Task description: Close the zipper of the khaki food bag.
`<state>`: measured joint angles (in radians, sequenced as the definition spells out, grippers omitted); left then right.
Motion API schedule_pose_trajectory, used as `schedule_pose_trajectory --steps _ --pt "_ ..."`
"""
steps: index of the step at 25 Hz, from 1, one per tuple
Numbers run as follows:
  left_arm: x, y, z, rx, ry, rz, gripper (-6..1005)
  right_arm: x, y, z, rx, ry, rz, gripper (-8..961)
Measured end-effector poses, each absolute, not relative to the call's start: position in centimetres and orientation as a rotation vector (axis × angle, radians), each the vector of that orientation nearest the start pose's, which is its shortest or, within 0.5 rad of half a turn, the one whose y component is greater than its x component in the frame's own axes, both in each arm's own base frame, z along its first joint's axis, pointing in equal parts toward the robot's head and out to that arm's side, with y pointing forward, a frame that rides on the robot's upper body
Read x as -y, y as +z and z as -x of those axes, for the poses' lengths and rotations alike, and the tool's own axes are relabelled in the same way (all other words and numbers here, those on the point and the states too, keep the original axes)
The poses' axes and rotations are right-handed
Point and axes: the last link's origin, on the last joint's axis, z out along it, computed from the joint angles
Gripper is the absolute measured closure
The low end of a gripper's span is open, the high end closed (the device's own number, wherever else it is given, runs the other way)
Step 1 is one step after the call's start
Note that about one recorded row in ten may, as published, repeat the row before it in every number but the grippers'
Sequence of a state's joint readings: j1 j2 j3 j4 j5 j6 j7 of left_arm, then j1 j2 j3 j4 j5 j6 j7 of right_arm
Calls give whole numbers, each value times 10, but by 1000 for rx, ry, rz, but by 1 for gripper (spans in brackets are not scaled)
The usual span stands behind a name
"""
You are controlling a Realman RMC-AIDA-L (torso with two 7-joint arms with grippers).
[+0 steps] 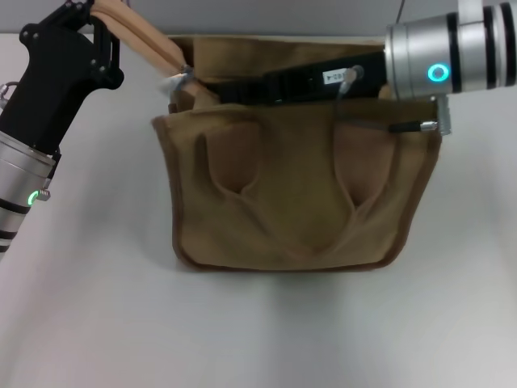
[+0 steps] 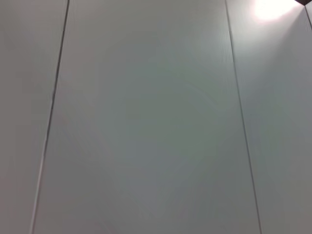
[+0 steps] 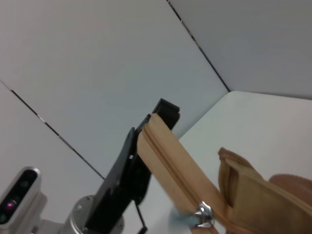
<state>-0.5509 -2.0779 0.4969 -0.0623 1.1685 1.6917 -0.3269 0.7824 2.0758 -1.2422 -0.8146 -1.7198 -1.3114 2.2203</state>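
Observation:
The silver pull tab (image 1: 172,82) stands free past the end of my right gripper's fingers. Next, my right gripper opens, reaches to the slider (image 1: 188,71) and closes on the pull tab before it pulls.
The khaki food bag (image 1: 291,218) lies on the white table in the middle of the head view, a looped handle flat on its front. From its top left corner the zipper tape (image 1: 145,40) runs up and to the left as a taut tan strip. My left gripper (image 1: 103,14) is shut on that strip's far end, also seen in the right wrist view (image 3: 163,111). The silver pull tab (image 1: 184,78) (image 3: 204,214) sits at the bag's top left corner. My right gripper (image 1: 202,87) reaches in from the right along the bag's top edge, its tip beside the pull tab.
The bag rests on a white table (image 1: 97,323) with bare surface in front and to the left. A grey panelled wall (image 3: 97,58) stands behind. The left wrist view shows only grey panels (image 2: 146,122).

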Motion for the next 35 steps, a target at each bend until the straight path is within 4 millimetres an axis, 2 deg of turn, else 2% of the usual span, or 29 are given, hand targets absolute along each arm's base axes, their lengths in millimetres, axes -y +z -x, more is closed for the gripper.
schedule_pose_trajectory --steps 7,14,25,30,33,35 --pt "-316 2 259 199 -1191 1718 919 -390 -27 -120 -1125 737 2813 928" --pt "-315 1 256 194 -1201 1724 918 -387 -19 -106 -1092 828 2879 885" --pt "-316 -1 252 185 -1216 1732 916 -398 -44 -79 -1130 783 2921 817" --pt "-315 0 250 173 -1235 1730 915 -400 -55 -69 -1129 729 2937 597" --pt "-315 0 249 172 -1237 1730 915 -398 -61 -65 -1148 693 2960 561" --pt "-315 0 249 172 -1237 1730 915 -396 -63 -64 -1150 673 2972 607"
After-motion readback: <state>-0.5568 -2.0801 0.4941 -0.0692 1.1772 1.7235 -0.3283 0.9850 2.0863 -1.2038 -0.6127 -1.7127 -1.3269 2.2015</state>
